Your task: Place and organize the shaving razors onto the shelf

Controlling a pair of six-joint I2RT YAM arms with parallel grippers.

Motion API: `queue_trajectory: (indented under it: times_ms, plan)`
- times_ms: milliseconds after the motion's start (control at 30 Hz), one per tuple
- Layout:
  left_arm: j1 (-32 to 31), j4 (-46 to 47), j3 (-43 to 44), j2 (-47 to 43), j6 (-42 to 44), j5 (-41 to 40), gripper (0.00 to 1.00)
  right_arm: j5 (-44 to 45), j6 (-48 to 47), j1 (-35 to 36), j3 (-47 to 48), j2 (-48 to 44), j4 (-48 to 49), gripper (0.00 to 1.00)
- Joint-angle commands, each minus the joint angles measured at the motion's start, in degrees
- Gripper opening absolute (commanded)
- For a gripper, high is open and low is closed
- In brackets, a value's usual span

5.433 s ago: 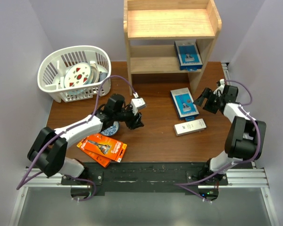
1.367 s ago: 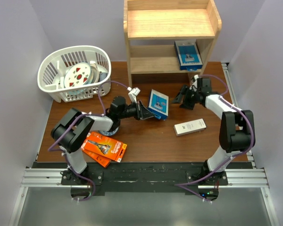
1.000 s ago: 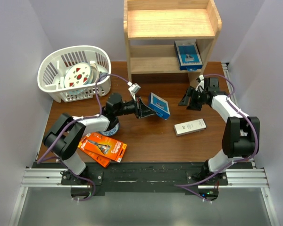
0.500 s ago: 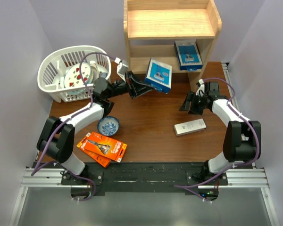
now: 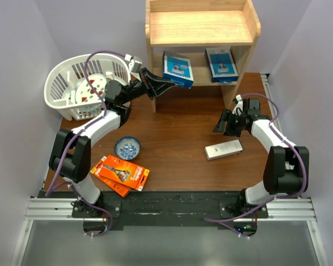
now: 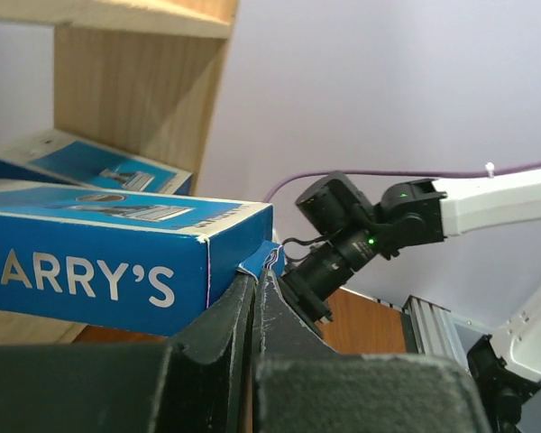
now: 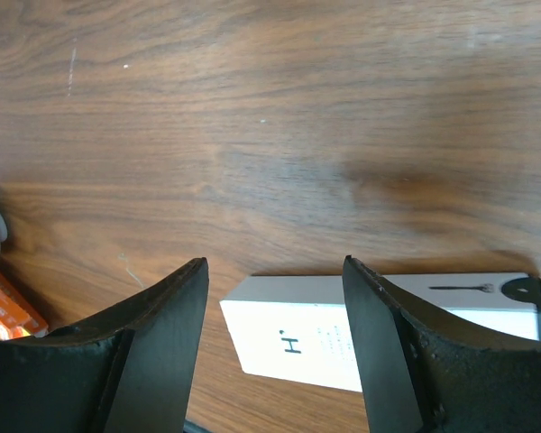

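The blue pack (image 5: 177,68) extends into the shelf's lower level and is clear of the second pack, so the robot's left gripper goes on guiding it to the shelf's side panel (image 5: 151,62) until it is square.
My left gripper (image 5: 157,83) is shut on the hang tab of a blue Harry's razor pack (image 5: 177,68) and holds it at the mouth of the pine shelf's (image 5: 200,34) lower tier; in the left wrist view the pack (image 6: 90,266) sits above my closed fingers (image 6: 243,298). A second blue pack (image 5: 220,64) lies on the lower tier at right and shows in the left wrist view (image 6: 99,167). My right gripper (image 5: 224,123) is open and empty above the table, just behind a white razor box (image 5: 223,149), which shows between its fingers (image 7: 379,338). Orange razor packs (image 5: 121,174) lie front left.
A white slotted basket (image 5: 61,88) with dishes stands back left. A small blue patterned bowl (image 5: 127,148) sits on the table near the left arm. The shelf's top tier (image 5: 200,25) holds nothing. Purple walls close in on both sides.
My left gripper picked the blue pack up from the table's middle and carried it back to the shelf's lower tier. My right gripper drew away from the shelf toward the white box.
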Motion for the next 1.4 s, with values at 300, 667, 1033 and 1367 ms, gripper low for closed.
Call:
queue_trajectory:
  times_ms: [300,667,1033,1367]
  plan:
    - [1.4,4.1,-0.8,7.0,-1.1,-10.5,0.00,0.4,-0.2,-1.9,0.9,-1.4,-1.1,0.65]
    - [3.6,1.4,-3.5,9.7,-5.6,-13.8,0.00,0.7,0.5,-1.9,0.9,0.8,0.9,0.66]
    - [4.2,-2.9,-2.9,12.1,-10.3,-18.8,0.01,0.9,0.6,-1.9,2.8,4.0,1.3,0.66]
    - [4.4,-6.2,0.0,14.6,-13.4,-22.1,0.04,1.5,0.2,-1.9,2.8,4.3,1.4,0.66]
